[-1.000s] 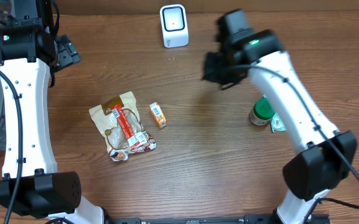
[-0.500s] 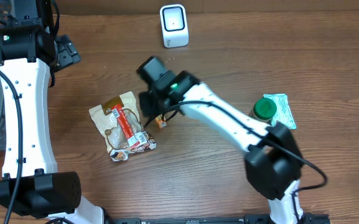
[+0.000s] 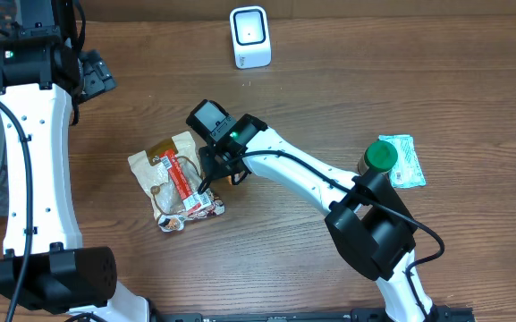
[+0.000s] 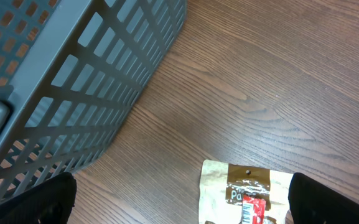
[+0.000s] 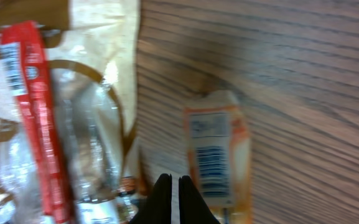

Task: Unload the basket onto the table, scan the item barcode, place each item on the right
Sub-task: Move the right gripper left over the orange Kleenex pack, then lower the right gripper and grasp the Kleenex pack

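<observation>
The robot's right gripper is closed and empty at the orange packet's edge (image 5: 193,168), so it should open, centre itself over the packet (image 5: 215,152) and grip before it goes to the scanner.
A small orange packet (image 5: 216,155) lies flat on the table with its barcode facing up, just right of a tan snack bag (image 5: 61,124) with a red strip. My right gripper (image 5: 173,186) is shut and empty, its tips hovering over the gap between bag and packet. From overhead the right gripper (image 3: 215,172) covers most of the orange packet (image 3: 235,176). The white scanner (image 3: 249,38) stands at the table's far edge. My left gripper (image 3: 97,73) is at the far left, wide open (image 4: 182,208) and holding nothing, with the snack bag (image 4: 247,193) below it.
A grey slatted basket (image 4: 55,81) sits on the table's left side. A green-capped bottle (image 3: 379,157) and a green packet (image 3: 405,161) lie at the right, beside the right arm's base section.
The right arm swung from the back right across the table to the orange packet and lowered beside it, staying shut. The left arm stayed still.
</observation>
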Controlling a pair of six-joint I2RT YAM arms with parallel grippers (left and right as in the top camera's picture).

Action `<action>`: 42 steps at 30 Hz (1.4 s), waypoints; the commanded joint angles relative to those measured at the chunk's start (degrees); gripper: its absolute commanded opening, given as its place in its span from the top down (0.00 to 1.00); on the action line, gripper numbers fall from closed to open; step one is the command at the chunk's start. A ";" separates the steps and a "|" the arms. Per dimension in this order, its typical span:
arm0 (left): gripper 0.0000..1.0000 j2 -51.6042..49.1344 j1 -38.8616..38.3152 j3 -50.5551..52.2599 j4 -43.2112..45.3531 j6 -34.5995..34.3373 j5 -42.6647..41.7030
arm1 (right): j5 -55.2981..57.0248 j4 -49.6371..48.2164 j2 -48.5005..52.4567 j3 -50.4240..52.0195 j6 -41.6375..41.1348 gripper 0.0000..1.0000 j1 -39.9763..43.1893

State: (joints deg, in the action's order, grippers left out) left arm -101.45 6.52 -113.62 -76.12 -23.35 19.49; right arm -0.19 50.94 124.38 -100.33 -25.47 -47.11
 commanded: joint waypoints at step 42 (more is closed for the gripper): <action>0.00 1.46 0.09 -1.16 0.00 0.66 -0.04 | 11.08 0.26 0.02 1.40 0.37 0.66 -0.09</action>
State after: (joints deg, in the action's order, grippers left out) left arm -101.45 6.52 -113.62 -76.09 -23.35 19.49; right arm 8.67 51.51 124.38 -99.20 -25.21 -46.15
